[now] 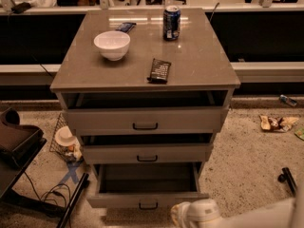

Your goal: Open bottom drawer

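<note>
I can see the bottom drawer only partly out, my gripper low outside its front corner, so I'll rise, reach inside the drawer and pull it further open.
The bottom drawer of the grey cabinet stands pulled out, with its plain grey inside showing and a small black bar handle on its front. The middle drawer and the top drawer are each open a little. My arm's white end shows at the bottom edge, just right of the bottom drawer's front corner. The gripper itself is in view at the picture's bottom edge.
On the cabinet top are a white bowl, a soda can, a dark snack bar and a blue packet. A wire basket and a black stand are at the left. Wrappers lie on the floor at the right.
</note>
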`<state>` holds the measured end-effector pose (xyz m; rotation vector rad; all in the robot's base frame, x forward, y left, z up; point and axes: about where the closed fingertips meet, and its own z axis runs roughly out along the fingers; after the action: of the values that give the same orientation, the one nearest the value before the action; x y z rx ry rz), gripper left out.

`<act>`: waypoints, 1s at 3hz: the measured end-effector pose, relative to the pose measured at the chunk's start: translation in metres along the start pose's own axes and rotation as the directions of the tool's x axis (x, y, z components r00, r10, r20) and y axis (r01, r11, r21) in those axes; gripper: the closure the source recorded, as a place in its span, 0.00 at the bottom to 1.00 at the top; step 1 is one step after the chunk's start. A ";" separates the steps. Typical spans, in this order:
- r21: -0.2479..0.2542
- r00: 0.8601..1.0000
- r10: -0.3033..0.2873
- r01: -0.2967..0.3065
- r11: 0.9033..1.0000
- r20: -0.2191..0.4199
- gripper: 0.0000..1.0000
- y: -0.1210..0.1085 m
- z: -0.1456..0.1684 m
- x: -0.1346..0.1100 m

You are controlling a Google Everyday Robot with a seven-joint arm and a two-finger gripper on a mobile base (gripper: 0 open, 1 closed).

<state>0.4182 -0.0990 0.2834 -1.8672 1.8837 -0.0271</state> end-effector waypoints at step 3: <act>0.142 1.000 0.020 -0.021 0.990 0.012 1.00 -0.054 0.007 0.023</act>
<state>0.4727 -0.1224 0.2883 -1.7492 1.8433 -0.1409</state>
